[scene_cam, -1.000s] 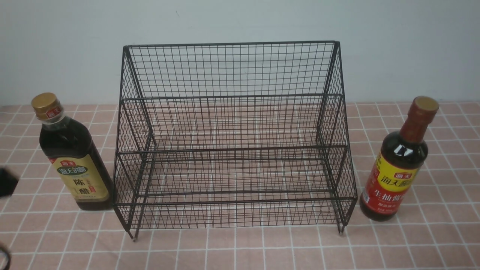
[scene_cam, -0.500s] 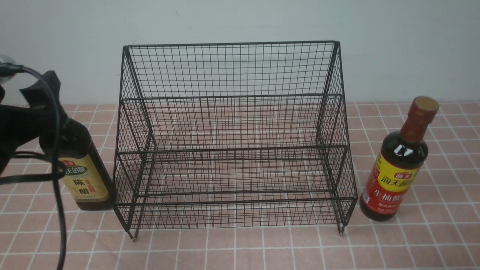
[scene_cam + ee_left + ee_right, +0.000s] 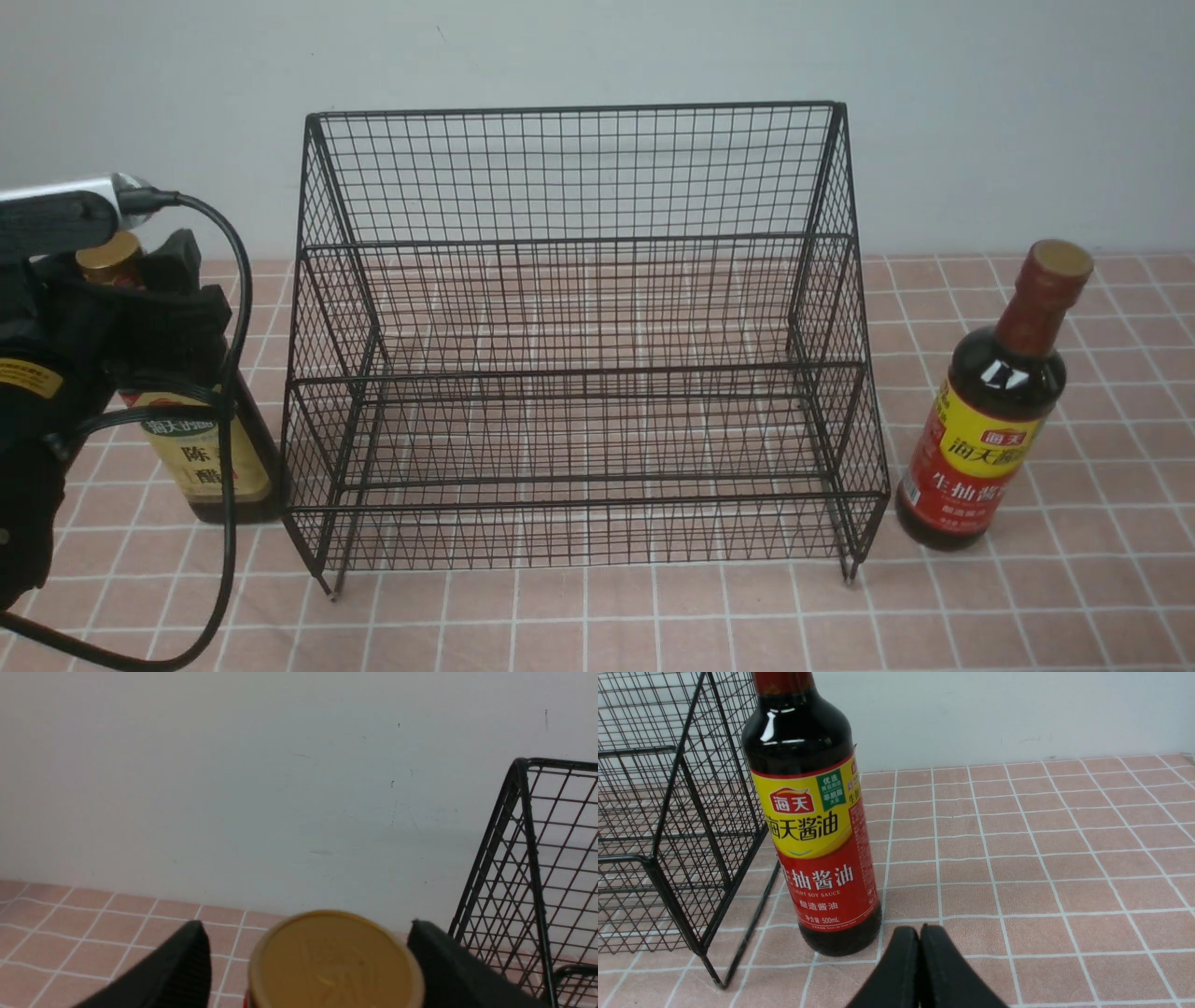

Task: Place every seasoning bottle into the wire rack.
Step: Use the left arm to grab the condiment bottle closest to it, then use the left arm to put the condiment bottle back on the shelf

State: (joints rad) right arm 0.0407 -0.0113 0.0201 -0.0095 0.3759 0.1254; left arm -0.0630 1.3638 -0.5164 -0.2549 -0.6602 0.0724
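Note:
The cable (image 3: 229, 482) hangs in a slack loop from a plug (image 3: 146, 200) above the robot's left gripper, so the cable will go up along with the tan-label bottle when the robot lifts.
The squarish gold-capped bottle (image 3: 207, 457) with a tan label stands upright just left of the black wire rack (image 3: 579, 243). My left gripper (image 3: 131, 280) is open at its neck. In the left wrist view the gold cap (image 3: 336, 961) sits between the two black fingers (image 3: 180, 970), with a gap on the left side only. The round long-necked bottle (image 3: 980, 439) with a red-yellow label stands upright right of the rack. My right gripper (image 3: 920, 933) is shut and empty, low over the cloth just in front of that bottle (image 3: 812, 849). It is out of the front view.
The rack is empty, and its side also shows in the left wrist view (image 3: 528, 858) and the right wrist view (image 3: 691, 812). A pink tiled cloth (image 3: 597, 625) covers the table. A pale wall (image 3: 597, 47) stands right behind the rack. My left arm's cable (image 3: 233, 373) hangs in front of the gold-capped bottle.
My left arm has come in from the left edge and moved up to the gold-capped bottle, so its open fingers now straddle the cap. Both bottles and the rack have not moved.

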